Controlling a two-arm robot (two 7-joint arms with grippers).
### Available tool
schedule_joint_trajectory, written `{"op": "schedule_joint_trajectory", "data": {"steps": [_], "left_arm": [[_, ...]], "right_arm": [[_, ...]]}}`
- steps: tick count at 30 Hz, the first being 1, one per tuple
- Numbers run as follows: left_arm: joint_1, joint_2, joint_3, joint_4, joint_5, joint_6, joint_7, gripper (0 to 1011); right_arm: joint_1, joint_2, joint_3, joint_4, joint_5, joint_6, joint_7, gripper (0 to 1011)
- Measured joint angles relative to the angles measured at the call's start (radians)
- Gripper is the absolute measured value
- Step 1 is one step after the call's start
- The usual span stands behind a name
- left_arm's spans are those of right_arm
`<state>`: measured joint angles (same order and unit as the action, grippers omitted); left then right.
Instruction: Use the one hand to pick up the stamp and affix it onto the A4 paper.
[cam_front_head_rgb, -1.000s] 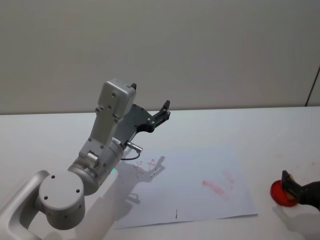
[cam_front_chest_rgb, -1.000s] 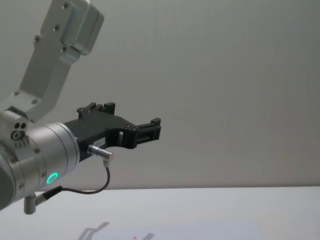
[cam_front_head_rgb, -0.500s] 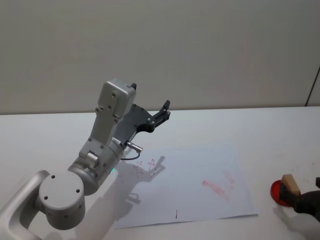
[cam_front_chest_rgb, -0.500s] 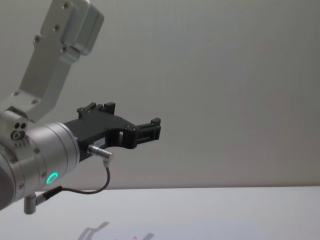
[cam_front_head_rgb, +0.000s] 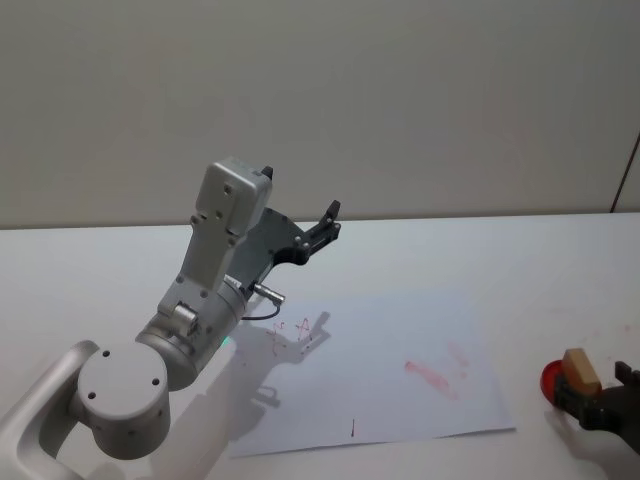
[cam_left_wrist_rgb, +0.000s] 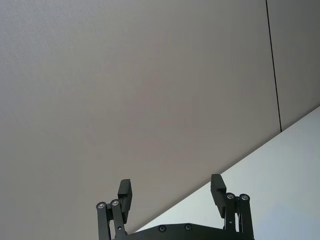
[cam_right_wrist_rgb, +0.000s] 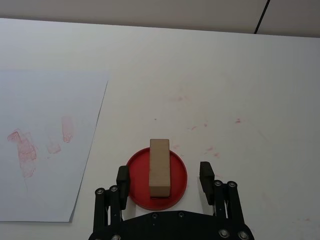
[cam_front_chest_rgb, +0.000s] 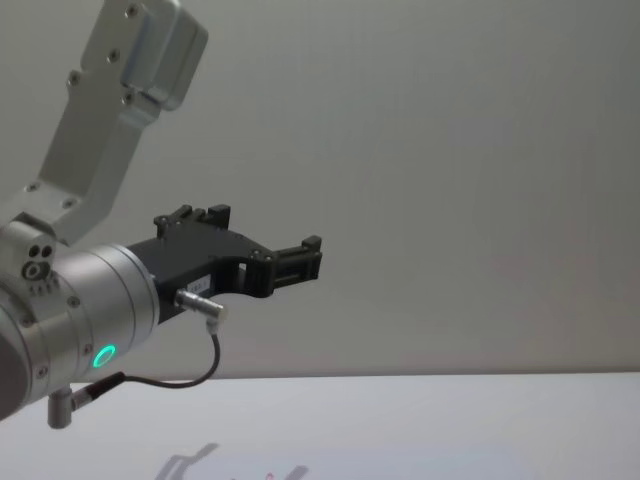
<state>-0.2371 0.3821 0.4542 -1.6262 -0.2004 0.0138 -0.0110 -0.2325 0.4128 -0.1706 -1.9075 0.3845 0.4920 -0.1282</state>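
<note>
I expect the stamp will come free and leave the ink pad in place when I lift, as it just stands on the wider red ink pad.
The stamp, a light-brown wooden block, stands on a round red ink pad on the white table. My right gripper is open, one finger on each side of the stamp and clear of it. In the head view the stamp sits at the far right, with the right gripper just in front of it at the frame's lower right corner. The A4 paper lies flat to the left of the pad and carries red smudges. My left gripper hangs open high above the table's left side.
The raised left arm stands over the paper's left part; its gripper points at the grey wall. Faint red specks dot the table past the pad. The table's far edge meets the wall.
The right gripper, which covered the stamp on the red pad a second ago, has moved straight down around the stamp, which still stands free on the pad. The left arm has not moved.
</note>
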Motion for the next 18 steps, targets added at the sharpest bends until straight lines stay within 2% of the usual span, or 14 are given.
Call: {"op": "schedule_joint_trajectory", "data": {"steps": [3,6,8,11,14,15,17,18], "left_arm": [[0.000,0.000,0.000,0.000,0.000,0.000,0.000,1001],[0.000,0.000,0.000,0.000,0.000,0.000,0.000,1001],[0.000,0.000,0.000,0.000,0.000,0.000,0.000,1001],[0.000,0.000,0.000,0.000,0.000,0.000,0.000,1001],[0.000,0.000,0.000,0.000,0.000,0.000,0.000,1001],[0.000,0.000,0.000,0.000,0.000,0.000,0.000,1001],[0.000,0.000,0.000,0.000,0.000,0.000,0.000,1001],[0.000,0.000,0.000,0.000,0.000,0.000,0.000,1001]], "right_arm": [[0.005,-0.002,-0.001,0.005,-0.003,0.008,0.005,831],[0.007,-0.003,-0.001,0.007,-0.005,0.011,0.008,705],[0.009,-0.004,-0.001,0.009,-0.006,0.014,0.010,675],[0.011,-0.005,-0.001,0.011,-0.007,0.016,0.011,548],[0.013,-0.005,-0.002,0.013,-0.008,0.019,0.013,488],[0.013,-0.006,-0.002,0.014,-0.008,0.020,0.014,426],[0.014,-0.006,-0.002,0.015,-0.009,0.021,0.015,389],[0.015,-0.006,-0.002,0.015,-0.009,0.022,0.016,331]]}}
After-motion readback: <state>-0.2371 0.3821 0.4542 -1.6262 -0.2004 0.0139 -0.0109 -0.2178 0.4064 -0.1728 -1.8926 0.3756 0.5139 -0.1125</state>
